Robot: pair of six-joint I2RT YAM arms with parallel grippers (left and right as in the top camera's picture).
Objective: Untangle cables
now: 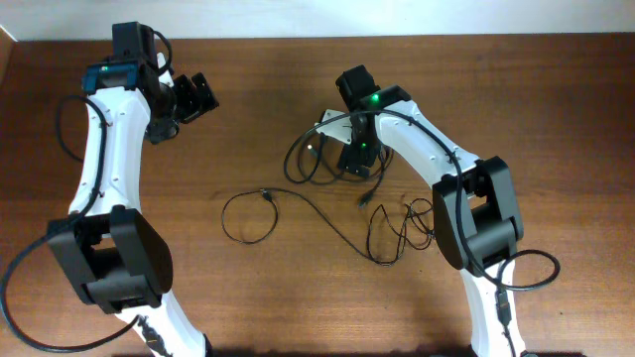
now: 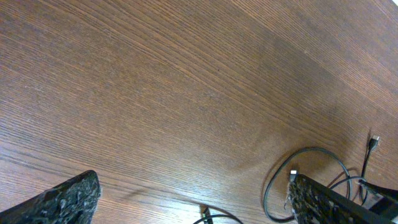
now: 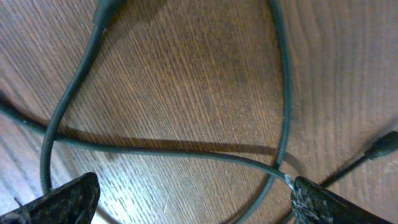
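I should center over the spot where the parts of the cable loops cross beside my right gripper's finger, then pinch the part of the cable running away from me and lift.
Several thin black cables lie on the wooden table. One makes a loop in the middle and runs right into a tangle. Another bunch of loops lies beside my right gripper. That gripper is open and sits low over these loops. In the right wrist view its fingers straddle a cable that crosses another strand and touches the right fingertip. My left gripper is open and empty, high at the back left, away from the cables. The left wrist view shows a cable loop far off.
The brown wooden table fills the view. A small plug lies at the right edge of the left wrist view. Thicker black arm wires hang by both bases. The table's back edge meets a white wall.
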